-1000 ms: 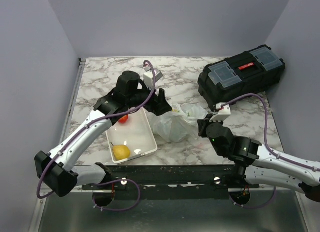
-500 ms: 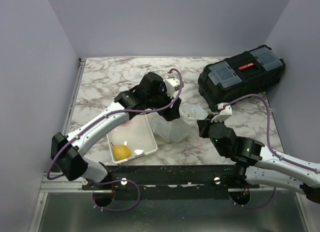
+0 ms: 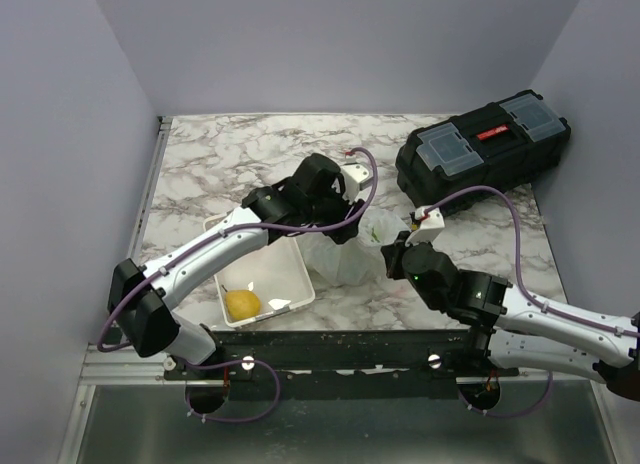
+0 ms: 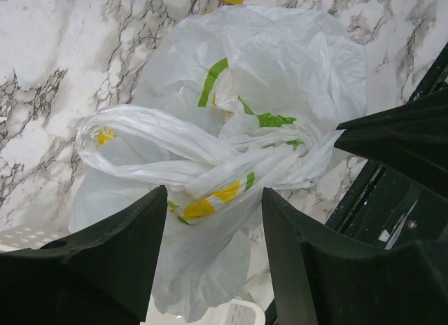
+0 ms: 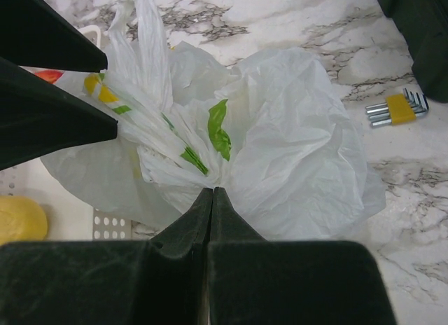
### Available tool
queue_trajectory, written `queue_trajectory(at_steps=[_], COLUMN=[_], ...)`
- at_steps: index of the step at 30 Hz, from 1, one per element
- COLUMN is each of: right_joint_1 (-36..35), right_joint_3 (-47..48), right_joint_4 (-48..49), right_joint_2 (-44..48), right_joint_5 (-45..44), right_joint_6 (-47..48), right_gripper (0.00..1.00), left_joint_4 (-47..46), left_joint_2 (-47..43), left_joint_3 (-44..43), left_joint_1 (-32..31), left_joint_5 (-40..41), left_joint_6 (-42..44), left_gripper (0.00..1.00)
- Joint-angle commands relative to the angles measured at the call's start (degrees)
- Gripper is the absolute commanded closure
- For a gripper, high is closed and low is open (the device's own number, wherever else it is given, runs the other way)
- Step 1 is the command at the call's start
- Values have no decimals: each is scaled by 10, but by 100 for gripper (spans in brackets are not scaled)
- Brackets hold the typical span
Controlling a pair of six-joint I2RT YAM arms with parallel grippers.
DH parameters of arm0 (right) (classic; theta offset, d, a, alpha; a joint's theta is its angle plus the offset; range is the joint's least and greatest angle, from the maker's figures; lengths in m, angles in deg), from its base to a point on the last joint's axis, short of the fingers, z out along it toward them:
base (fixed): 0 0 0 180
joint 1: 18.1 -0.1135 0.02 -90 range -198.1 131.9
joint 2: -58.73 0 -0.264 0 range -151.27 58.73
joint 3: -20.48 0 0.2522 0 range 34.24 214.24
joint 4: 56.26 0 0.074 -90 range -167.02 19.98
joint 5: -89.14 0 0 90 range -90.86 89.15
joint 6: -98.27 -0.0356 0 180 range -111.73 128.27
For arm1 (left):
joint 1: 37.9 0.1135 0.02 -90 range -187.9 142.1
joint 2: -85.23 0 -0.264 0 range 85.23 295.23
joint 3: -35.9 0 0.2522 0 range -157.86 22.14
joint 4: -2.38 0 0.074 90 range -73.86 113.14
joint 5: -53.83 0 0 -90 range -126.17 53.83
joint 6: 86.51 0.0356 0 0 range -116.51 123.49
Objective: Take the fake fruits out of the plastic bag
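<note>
My right gripper is holding only a small fold of the bag [image 5: 211,179]. It should take hold of more of the bag, but my left gripper, still open, needs to close on the bunched handles [image 4: 225,188] first to keep them steady.
The plastic bag [image 3: 345,262] lies crumpled between the tray and my right arm, white with green and yellow print. The fake fruits are in the tray beside it. My left gripper [image 3: 345,227] hovers over the bag's top, open. In the left wrist view, the left gripper [image 4: 213,220] has its fingers either side of the bunched handles of the bag [image 4: 231,94]. My right gripper [image 3: 392,254] is shut on a fold of the bag's near edge. This also shows in the right wrist view, where the right gripper [image 5: 212,192] pinches the bag [image 5: 294,150].
A white tray [image 3: 290,274] left of the bag holds a yellow pear [image 3: 242,304]. A bit of the red apple [image 5: 49,75] shows behind my left fingers [image 5: 42,115]. A black toolbox [image 3: 485,154] stands at the back right. Hex keys [image 5: 395,109] lie on the marble right of the bag.
My left arm has swung right from above the tray to over the bag. My right gripper has moved left up to the bag's edge.
</note>
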Motion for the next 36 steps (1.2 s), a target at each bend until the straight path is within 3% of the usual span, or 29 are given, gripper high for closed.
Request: queue_trajectory(at_steps=[1,6,11,14,17,23,30,36], right_joint_1=[-1,-1,-1,-1,-1,-1,-1,-1], right_joint_3=[13,12,4,1,-8,-18,-29,16], right_joint_4=[14,16,13,-11,-38,-134,-168,-140], right_joint_2=[6,10,13,20,40,111,168,156], right_joint_5=[16,15,8,-15,-43,-115,-115,-70], right_joint_6=[4,7,5,-21,-45,-154,-157,-41], right_gripper=[99,99,99,99,99,99,99,73], left_joint_4=[10,25,28,1,-16,-32,-31,-37], left_joint_2=[16,37,27,-4,-30,-60,-68,-75], left_joint_3=[-3,-18,-18,6,25,46,48,55], left_joint_1=[-6,-14,-14,-14,-12,0,7,7], left_joint_5=[25,25,65,100,133,119,92,58], left_joint_6=[5,5,6,5,3,6,4,7], left_gripper=[43,48,88,100,100,100,100,100])
